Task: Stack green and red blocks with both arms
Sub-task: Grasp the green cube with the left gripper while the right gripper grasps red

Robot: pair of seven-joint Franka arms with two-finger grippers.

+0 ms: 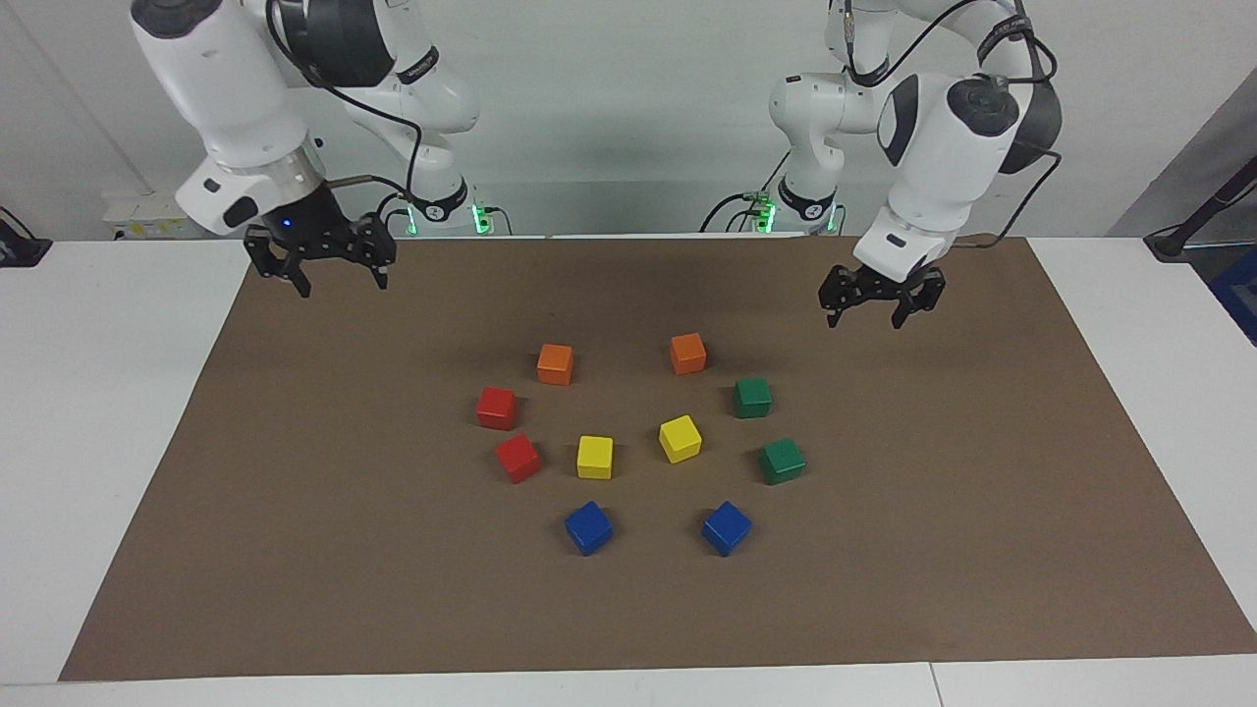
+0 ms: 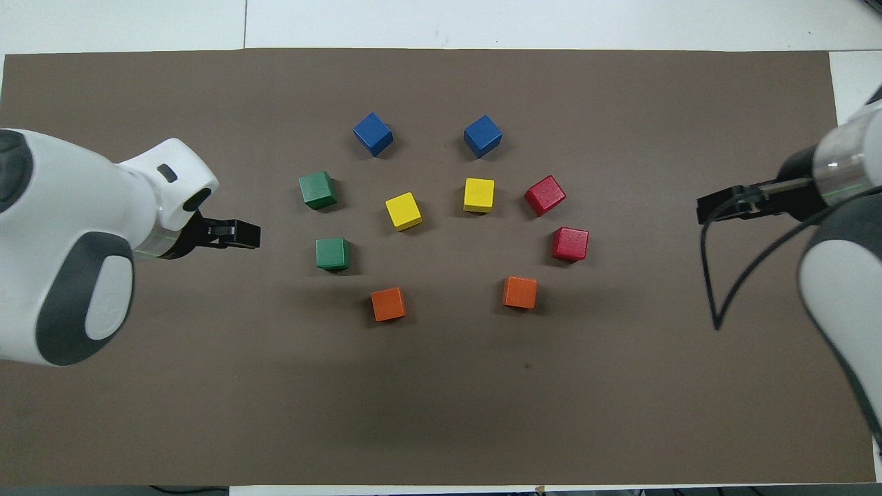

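Note:
My left gripper keeps moving to the green block nearer the orange cubes (image 2: pixel 332 253) until its open fingers straddle that block, because clear mat (image 2: pixel 287 249) leads from it to there.
Two green blocks (image 1: pixel 752 397) (image 1: pixel 783 461) sit on the brown mat toward the left arm's end of the ring of cubes, seen from above as green blocks (image 2: pixel 333 253) (image 2: pixel 318 190). Two red blocks (image 1: pixel 497 407) (image 1: pixel 518 458) sit toward the right arm's end, from above red blocks (image 2: pixel 570 244) (image 2: pixel 545 195). My left gripper (image 1: pixel 864 319) (image 2: pixel 238 234) hangs open and empty over bare mat, beside the green blocks. My right gripper (image 1: pixel 342 285) (image 2: pixel 716 207) is open and empty over the mat near its corner, well apart from the red blocks.
Two orange cubes (image 1: pixel 555 363) (image 1: pixel 687 353) lie nearest the robots, two yellow cubes (image 1: pixel 594 457) (image 1: pixel 680 438) in the middle, two blue cubes (image 1: pixel 588 527) (image 1: pixel 727 527) farthest. The brown mat (image 1: pixel 295 550) covers most of the white table (image 1: pixel 98 393).

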